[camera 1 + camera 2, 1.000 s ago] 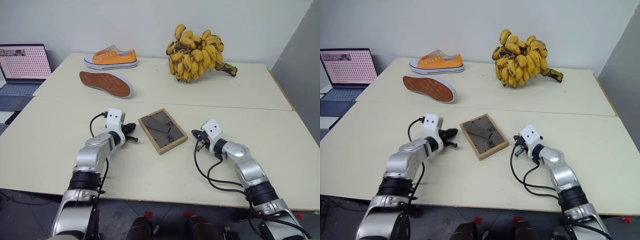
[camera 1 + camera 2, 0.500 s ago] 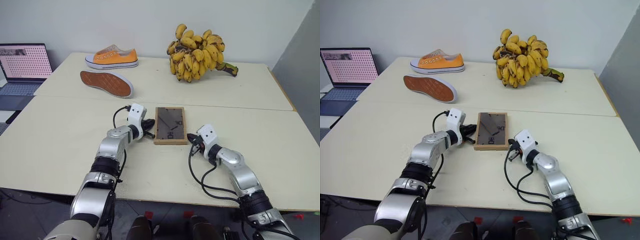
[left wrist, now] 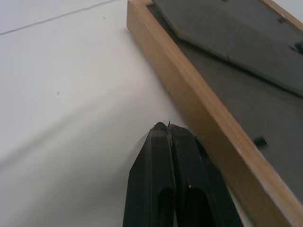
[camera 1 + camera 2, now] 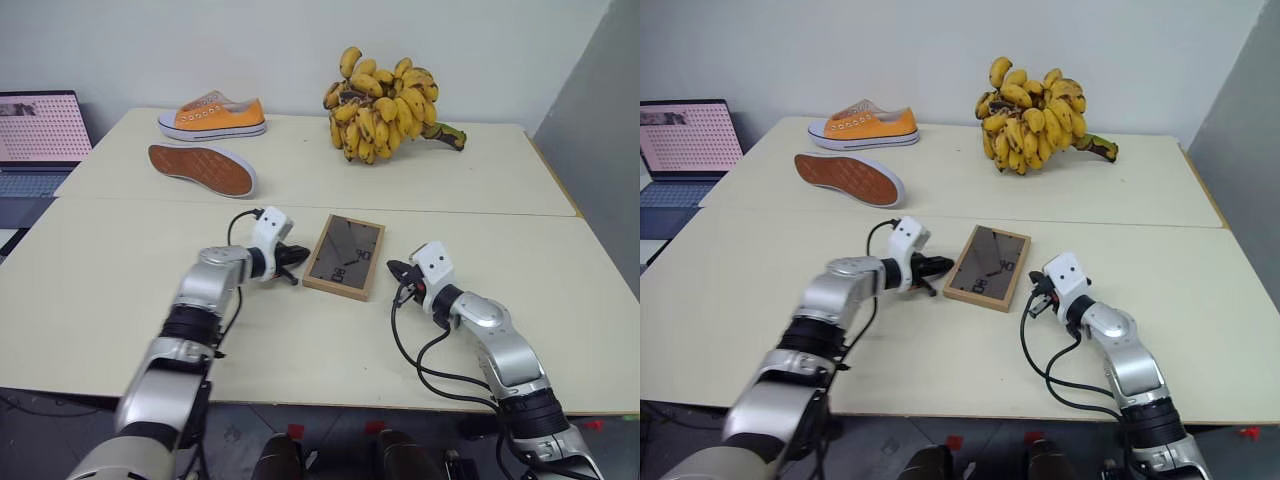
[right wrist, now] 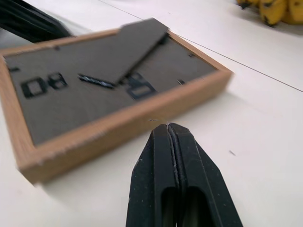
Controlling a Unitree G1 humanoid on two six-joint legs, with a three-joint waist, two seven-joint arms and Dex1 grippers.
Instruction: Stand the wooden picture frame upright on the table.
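Observation:
The robot's left gripper is closed beside the wooden picture frame's edge (image 4: 317,247), so it should move back, open and clamp the edge while the right gripper steadies the opposite side (image 4: 373,277).
The wooden picture frame (image 4: 345,257) lies flat on the table (image 4: 100,290), face down, with its dark back board up. Its fold-out stand (image 5: 137,52) lies along the back, slightly raised. My left gripper (image 4: 299,255) is shut, its tips at the frame's left long edge (image 3: 189,94) and low over the tabletop. Whether they touch the wood I cannot tell. My right gripper (image 4: 393,269) is shut and holds nothing. It sits just off the frame's right side, pointing at the wooden edge (image 5: 118,127) with a small gap.
At the back left an orange shoe (image 4: 212,115) stands upright and a second shoe (image 4: 200,168) lies on its side, sole showing. A big bunch of bananas (image 4: 385,100) lies at the back. A laptop (image 4: 40,135) sits off the table's left.
The frame has been turned clockwise on the table, its far end now leaning right. My left gripper came in to its left edge. My right gripper drew back slightly. The camera shifted too.

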